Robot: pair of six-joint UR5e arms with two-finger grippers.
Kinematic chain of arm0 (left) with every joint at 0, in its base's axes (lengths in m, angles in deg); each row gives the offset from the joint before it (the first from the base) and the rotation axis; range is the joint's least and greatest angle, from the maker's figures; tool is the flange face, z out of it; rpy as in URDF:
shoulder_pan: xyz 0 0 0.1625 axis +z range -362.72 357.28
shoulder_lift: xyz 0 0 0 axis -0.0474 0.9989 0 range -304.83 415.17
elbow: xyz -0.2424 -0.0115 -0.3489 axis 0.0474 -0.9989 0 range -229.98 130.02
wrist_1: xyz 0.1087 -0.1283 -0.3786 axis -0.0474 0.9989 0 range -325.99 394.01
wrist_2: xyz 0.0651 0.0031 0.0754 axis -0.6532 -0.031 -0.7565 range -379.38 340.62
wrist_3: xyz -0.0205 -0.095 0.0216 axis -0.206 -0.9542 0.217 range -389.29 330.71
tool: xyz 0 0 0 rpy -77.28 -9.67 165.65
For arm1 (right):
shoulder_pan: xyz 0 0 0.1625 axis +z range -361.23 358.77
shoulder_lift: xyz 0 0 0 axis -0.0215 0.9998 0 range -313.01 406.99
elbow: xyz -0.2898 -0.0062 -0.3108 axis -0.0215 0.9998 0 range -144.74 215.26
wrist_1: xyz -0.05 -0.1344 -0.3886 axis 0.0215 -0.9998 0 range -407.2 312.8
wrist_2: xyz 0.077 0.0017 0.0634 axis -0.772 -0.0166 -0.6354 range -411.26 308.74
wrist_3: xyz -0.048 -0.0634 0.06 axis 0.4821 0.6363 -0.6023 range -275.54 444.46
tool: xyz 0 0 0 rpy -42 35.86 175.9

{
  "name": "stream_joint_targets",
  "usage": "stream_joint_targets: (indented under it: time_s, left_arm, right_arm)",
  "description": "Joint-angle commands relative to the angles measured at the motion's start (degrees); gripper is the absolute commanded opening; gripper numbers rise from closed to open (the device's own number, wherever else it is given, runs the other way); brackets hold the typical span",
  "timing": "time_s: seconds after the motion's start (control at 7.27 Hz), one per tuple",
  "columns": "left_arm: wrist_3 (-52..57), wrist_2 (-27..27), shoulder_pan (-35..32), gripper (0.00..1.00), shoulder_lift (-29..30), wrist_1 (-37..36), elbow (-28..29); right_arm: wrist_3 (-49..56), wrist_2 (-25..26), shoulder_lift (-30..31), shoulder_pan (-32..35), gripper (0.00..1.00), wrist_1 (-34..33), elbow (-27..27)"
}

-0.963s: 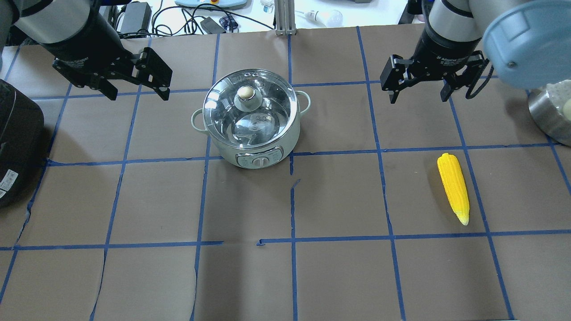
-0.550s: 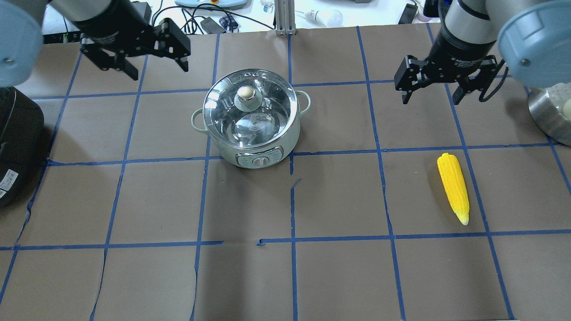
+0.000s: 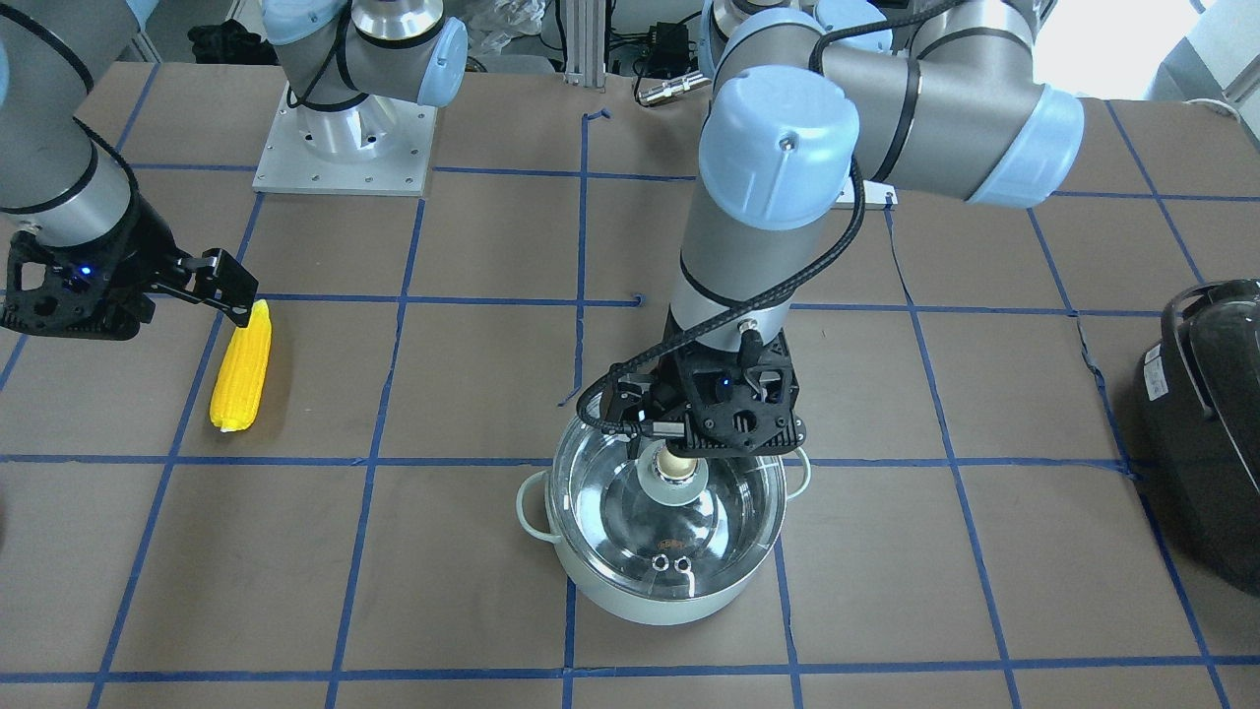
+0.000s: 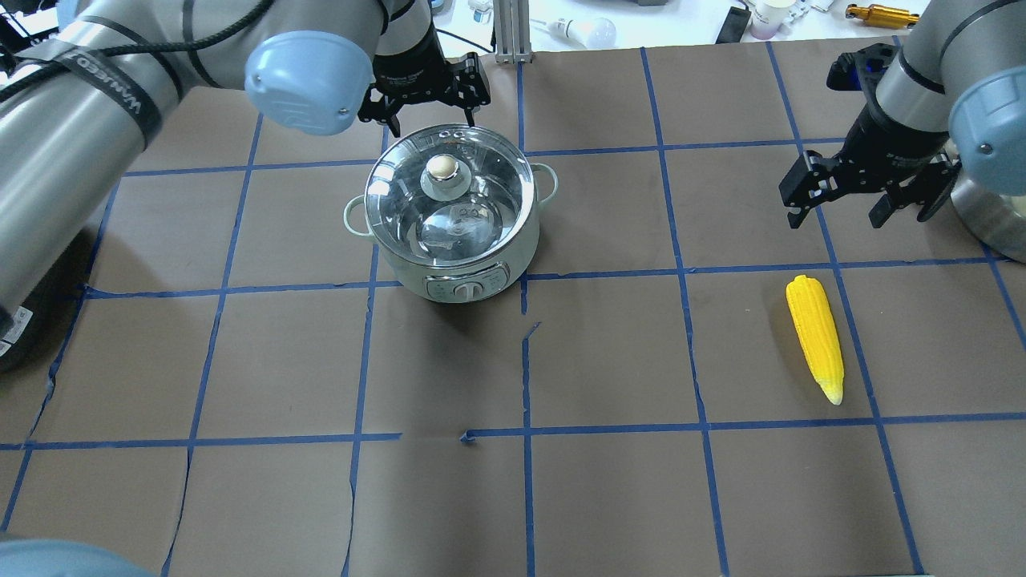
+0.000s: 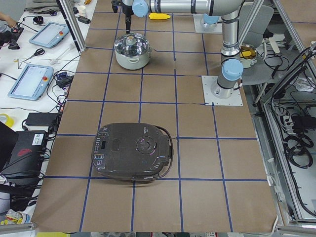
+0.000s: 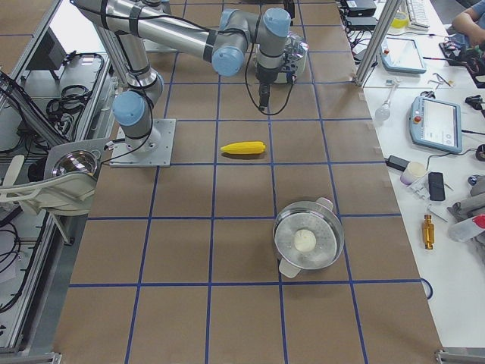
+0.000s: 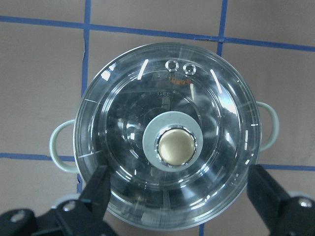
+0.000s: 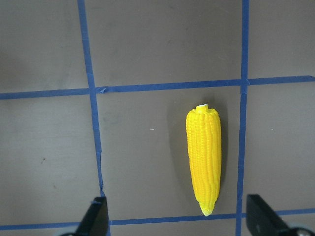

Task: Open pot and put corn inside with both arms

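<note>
The yellow corn (image 3: 243,368) looks shorter than the width of the mint-green pot (image 3: 667,530), so the whole corn will fit inside when I lower it in.
The mint-green pot (image 4: 449,240) stands with its glass lid (image 7: 147,98) on, beige knob (image 4: 442,167) on top. My left gripper (image 4: 430,112) hangs open above the lid. In the left wrist view its fingers (image 7: 98,194) stand wide on either side of the knob (image 7: 175,146), apart from it. The yellow corn (image 4: 813,336) lies flat to the right, also in the right wrist view (image 8: 203,160). My right gripper (image 4: 834,212) is open and empty, above the table just behind the corn's thick end. The front view shows the pot (image 3: 669,581), the corn (image 3: 241,366) and the left gripper (image 3: 684,438).
A large black appliance (image 3: 1201,423) sits at the table's left end, also in the exterior left view (image 5: 133,150). A steel bowl (image 4: 990,216) is at the right edge beside my right arm. Blue tape lines grid the brown table (image 4: 609,497).
My left gripper has swung right, from the far left to over the pot lid. My right gripper has moved right and closer to the corn. Both stay open.
</note>
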Motion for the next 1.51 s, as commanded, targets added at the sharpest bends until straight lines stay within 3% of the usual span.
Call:
stream_joint_targets:
  time_s: [0.0,0.28,0.55,0.83,0.96,1.24,1.38]
  left_arm:
    - [0.64,-0.97,-0.65,0.99,1.81,-1.28,-2.46]
    - [0.65,-1.06,-0.65,0.99,2.6,-1.38,-3.71]
    - [1.69,-0.98,-0.65,0.99,2.87,-0.76,-3.63]
    - [1.71,-0.37,-0.65,0.97,3.13,-1.37,-3.63]
    - [1.79,-0.45,-0.65,0.91,3.14,-1.38,-3.63]
    - [1.79,-0.54,-0.65,0.47,3.14,-1.46,-3.8]
    - [1.53,-0.45,-0.65,0.23,3.14,-1.38,-3.8]
  right_arm:
    - [9.22,-0.67,-0.34,-6.0,1.0,-5.7,-8.33]
    - [12.13,-0.76,-0.77,-7.26,1.0,-10.56,-15.12]
    - [13.99,0.2,-4.18,-7.35,1.0,-20.38,-20.31]
    - [14.08,2.13,-6.13,-7.35,1.0,-23.23,-21.21]
    - [14.17,2.22,-7.01,-7.35,1.0,-23.75,-21.82]
    - [14.08,2.05,-9.03,-7.35,0.87,-25.6,-21.83]
    - [13.99,2.05,-9.12,-7.35,0.62,-26.82,-21.83]
